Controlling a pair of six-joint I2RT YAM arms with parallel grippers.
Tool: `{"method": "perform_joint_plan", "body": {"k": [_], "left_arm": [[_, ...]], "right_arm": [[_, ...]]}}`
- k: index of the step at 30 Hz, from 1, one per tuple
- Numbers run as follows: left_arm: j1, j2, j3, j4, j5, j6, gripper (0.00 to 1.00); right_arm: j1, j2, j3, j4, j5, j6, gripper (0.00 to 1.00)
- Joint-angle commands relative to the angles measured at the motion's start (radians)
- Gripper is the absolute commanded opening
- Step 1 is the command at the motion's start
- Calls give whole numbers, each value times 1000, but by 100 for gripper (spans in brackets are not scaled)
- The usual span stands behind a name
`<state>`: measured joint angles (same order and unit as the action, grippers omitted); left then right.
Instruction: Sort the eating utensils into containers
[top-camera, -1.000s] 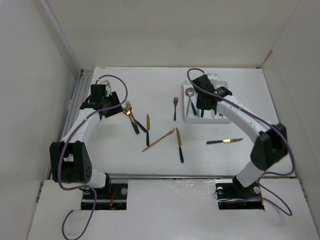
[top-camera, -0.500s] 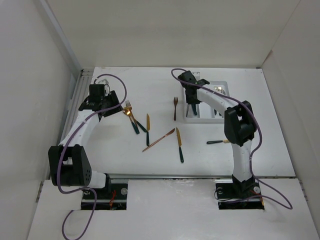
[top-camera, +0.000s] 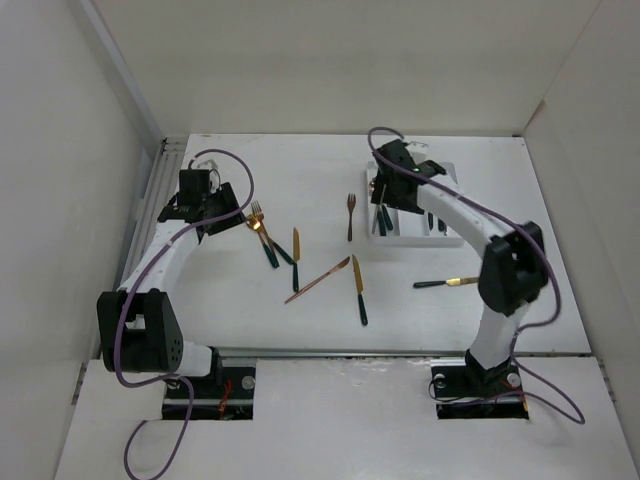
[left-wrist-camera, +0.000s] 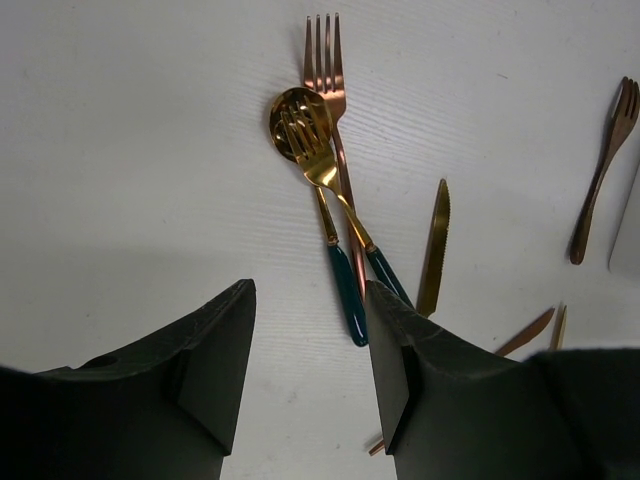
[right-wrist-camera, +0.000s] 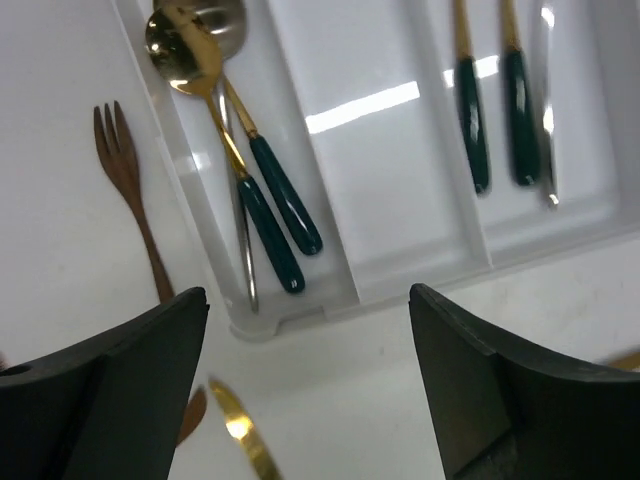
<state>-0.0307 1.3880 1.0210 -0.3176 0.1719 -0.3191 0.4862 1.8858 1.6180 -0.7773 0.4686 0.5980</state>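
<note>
The tray's spoon compartment (top-camera: 381, 219) has my right gripper hanging over it, so that gripper should move back before my left gripper brings a green-handled knife (top-camera: 361, 290) to the empty middle compartment.
The white tray (top-camera: 402, 240) stands at the back right. In the right wrist view its (right-wrist-camera: 390, 180) left compartment holds two green-handled gold spoons (right-wrist-camera: 270, 225) and a silver spoon (right-wrist-camera: 246, 270); the right compartment holds green-handled utensils (right-wrist-camera: 472, 125). My right gripper (right-wrist-camera: 308, 295) hangs open over the tray's near left corner, holding nothing, also seen from above (top-camera: 387, 180). My left gripper (left-wrist-camera: 308, 295) is open and bare just short of a pile: copper fork (left-wrist-camera: 325, 60), gold spoon (left-wrist-camera: 295, 110), gold fork (left-wrist-camera: 320, 165). From above, the left gripper (top-camera: 207, 207) sits left of that pile (top-camera: 262, 235).
Loose on the table are a gold knife (top-camera: 296, 248), a copper knife (top-camera: 320, 278), a green-handled knife (top-camera: 359, 292), a copper fork (top-camera: 350, 215) left of the tray, and a knife (top-camera: 448, 283) at the right. White walls enclose the table.
My right gripper has gone from nearly shut to wide open while shifting over the tray's left side. The left arm has stayed almost still.
</note>
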Motion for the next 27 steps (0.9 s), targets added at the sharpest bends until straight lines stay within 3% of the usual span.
{"method": "perform_joint_plan", "body": {"k": [1,7,10,14,19,21,24,27], "left_arm": [[5,-35,1,18,0,12,45],[-27,-35,28,18,-40,87,49],[-98,-35,39,9,-97,146,59],[-153,-11,-7,9,-106,172,62],[-273,48,69,-11,-106,260,59],[-380,81,175,-34,-63,323,58],[-546,169,327,-47,9,481,58],[-704,284,468,-60,46,642,58]], "right_arm": [[-29,-279,-142,-40,48,323,87],[-51,-473,-551,-30,-13,603,83],[-72,-516,-654,-30,-45,695,79],[-83,-567,-739,-30,-54,796,71],[-83,-599,-759,-56,-21,796,67],[-92,-623,-736,-66,11,796,67],[-125,-683,-669,-60,33,665,75],[-188,-714,-566,-34,24,433,83]]}}
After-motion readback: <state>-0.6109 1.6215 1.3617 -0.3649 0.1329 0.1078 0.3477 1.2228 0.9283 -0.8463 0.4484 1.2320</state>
